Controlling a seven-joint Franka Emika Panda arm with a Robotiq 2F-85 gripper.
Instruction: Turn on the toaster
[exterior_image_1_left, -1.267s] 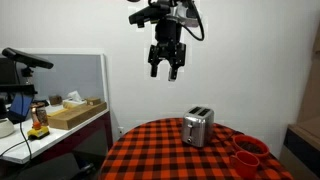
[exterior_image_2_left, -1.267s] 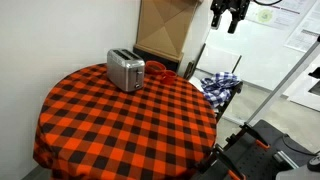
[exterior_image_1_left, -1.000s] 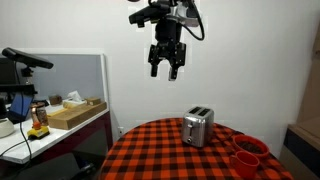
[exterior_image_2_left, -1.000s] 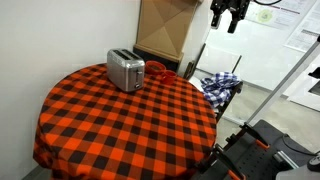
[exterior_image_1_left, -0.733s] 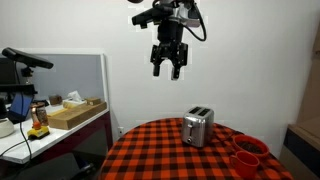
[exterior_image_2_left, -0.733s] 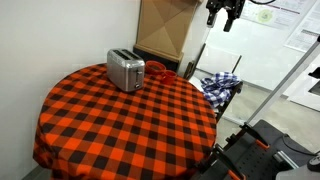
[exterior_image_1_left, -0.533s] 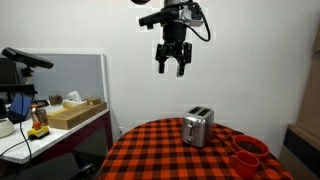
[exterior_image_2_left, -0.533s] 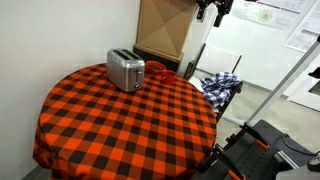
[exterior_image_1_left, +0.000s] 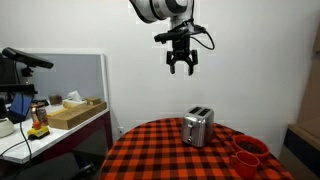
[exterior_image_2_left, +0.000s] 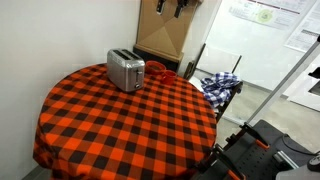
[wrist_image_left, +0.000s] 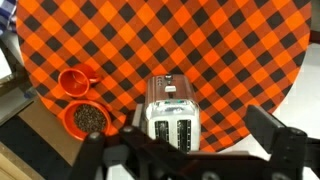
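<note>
The lever (wrist_image_left: 170, 88) sticks out high on the toaster's end (wrist_image_left: 168, 80). So it will slide down and lights will come on when I push it.
The shiny silver two-slot toaster (exterior_image_1_left: 198, 128) stands on the round table with the red-and-black checked cloth (exterior_image_1_left: 170, 155), near its far edge; it shows in both exterior views (exterior_image_2_left: 126, 70). In the wrist view the toaster (wrist_image_left: 172, 115) lies straight below, its dark slots facing up. My gripper (exterior_image_1_left: 181, 68) hangs open and empty high above the toaster, well clear of it. In an exterior view only its lower end (exterior_image_2_left: 180, 7) shows at the top edge. In the wrist view its two fingers (wrist_image_left: 180, 138) are spread on either side of the toaster.
A red cup and a red bowl stand beside the toaster, also in the wrist view (wrist_image_left: 80, 100). A cardboard box (exterior_image_2_left: 165, 35) and a chair with plaid cloth (exterior_image_2_left: 218, 85) are behind the table. A desk with clutter (exterior_image_1_left: 50, 115) stands to one side.
The arm has swung sideways at height, so the gripper went from off to one side to roughly over the toaster. The gripper stayed open. The toaster, cup and bowl have not moved.
</note>
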